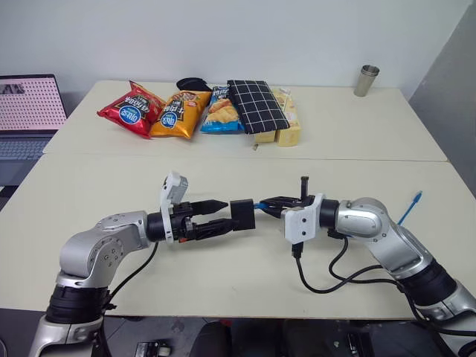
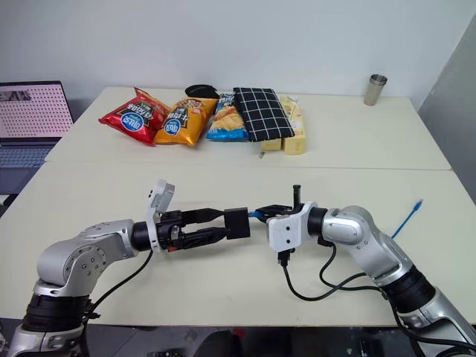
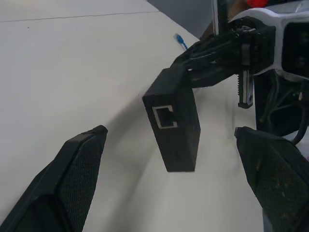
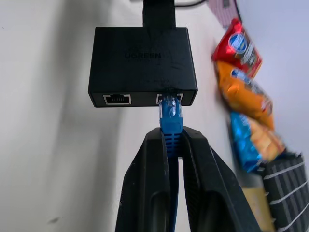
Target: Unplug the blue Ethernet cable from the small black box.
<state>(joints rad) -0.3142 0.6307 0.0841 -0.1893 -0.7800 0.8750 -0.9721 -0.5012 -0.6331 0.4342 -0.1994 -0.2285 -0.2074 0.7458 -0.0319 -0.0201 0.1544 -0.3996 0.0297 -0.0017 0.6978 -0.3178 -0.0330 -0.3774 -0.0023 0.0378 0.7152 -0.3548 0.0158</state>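
Note:
The robot's right gripper is pinching the plug's sides point(image 4: 171, 123), next to the latch, so it should open, turn and squeeze the latch point(image 4: 170, 101) once the left gripper clamps the box.
The small black box point(image 1: 243, 214) hangs in the air above the front table, between my two grippers. The blue Ethernet cable point(image 4: 170, 113) is plugged into one of the ports on the box's edge. My right gripper point(image 1: 269, 205) is shut on the cable just behind the plug. The cable's other end point(image 1: 416, 198) lies on the table to the right, and the stretch in between is hidden behind my right arm. My left gripper point(image 1: 229, 215) is open, its fingers point(image 3: 77, 179) spread wide on either side of the box's near end without clamping it.
Along the back table lie red point(image 1: 130, 111), orange point(image 1: 178, 113) and blue point(image 1: 221, 110) snack bags, a black-and-white checked pouch point(image 1: 256, 105) and a yellow pack point(image 1: 288, 123). A metal cup point(image 1: 366, 80) stands at the back right. A laptop point(image 1: 26, 111) sits far left.

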